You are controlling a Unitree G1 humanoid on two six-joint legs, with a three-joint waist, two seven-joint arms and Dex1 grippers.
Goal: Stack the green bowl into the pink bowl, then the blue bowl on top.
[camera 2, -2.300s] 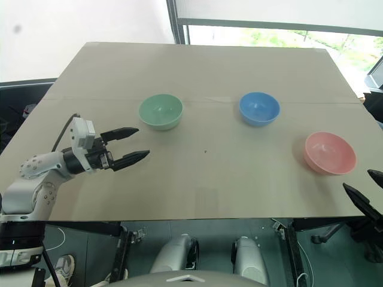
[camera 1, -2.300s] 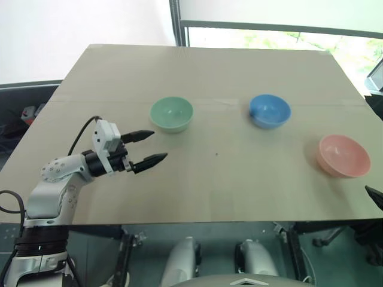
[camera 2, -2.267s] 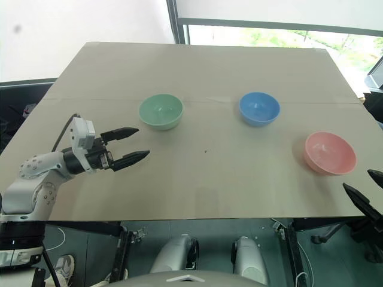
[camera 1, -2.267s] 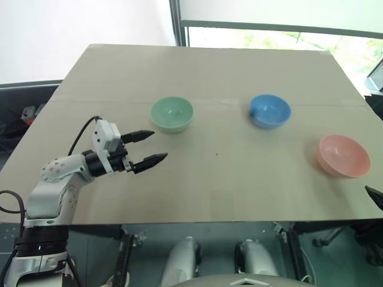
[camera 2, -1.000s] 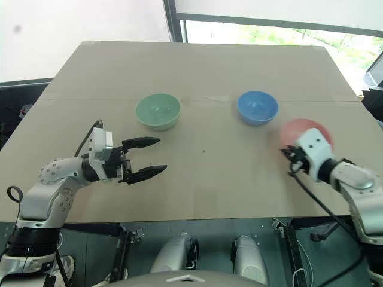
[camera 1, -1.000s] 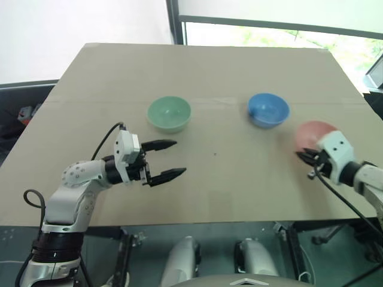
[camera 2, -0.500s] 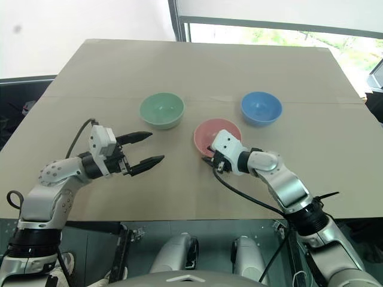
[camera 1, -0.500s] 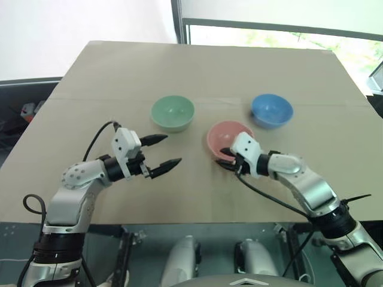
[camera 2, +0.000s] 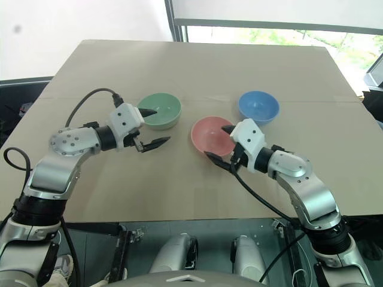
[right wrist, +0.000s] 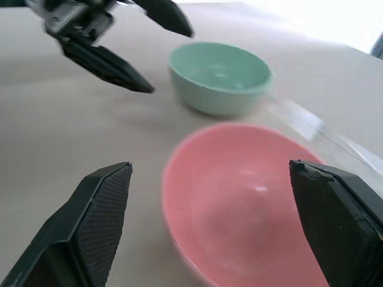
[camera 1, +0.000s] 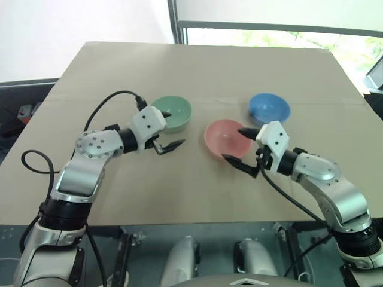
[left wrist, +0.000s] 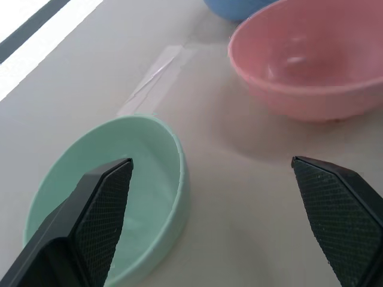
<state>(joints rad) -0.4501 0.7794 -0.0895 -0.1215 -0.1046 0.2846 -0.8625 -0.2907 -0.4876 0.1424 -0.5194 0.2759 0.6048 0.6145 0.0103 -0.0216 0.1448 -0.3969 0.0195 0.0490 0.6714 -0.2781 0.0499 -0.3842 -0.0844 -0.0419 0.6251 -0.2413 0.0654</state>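
Note:
The pink bowl [camera 1: 224, 137] is blocked by my right gripper, so next my right gripper backs away while my left gripper takes the green bowl [camera 1: 182, 126] by its rim and puts it inside the pink bowl.
The pale green bowl [camera 1: 173, 112] stands left of centre on the table. My left gripper [camera 1: 172, 128] is open at its near rim, with one finger [left wrist: 99, 206] over the bowl's inside and the other finger [left wrist: 338, 209] outside above the table. The pink bowl [camera 1: 224, 137] sits in the middle, close to the green bowl [right wrist: 218, 76]. My right gripper [camera 1: 234, 144] is open at the pink bowl's near right side, and the pink bowl [right wrist: 245, 203] lies between its fingers, not gripped. The blue bowl [camera 1: 269, 109] stands behind and to the right.
The tan table [camera 1: 197, 66] has bare room behind the bowls and along its near edge. A strip of clear tape [left wrist: 157, 78] runs across the tabletop between the green and pink bowls.
My right gripper carried the pink bowl from the right side to the table's middle, then opened and let it go. My left gripper moved forward to the green bowl's rim and rolled.

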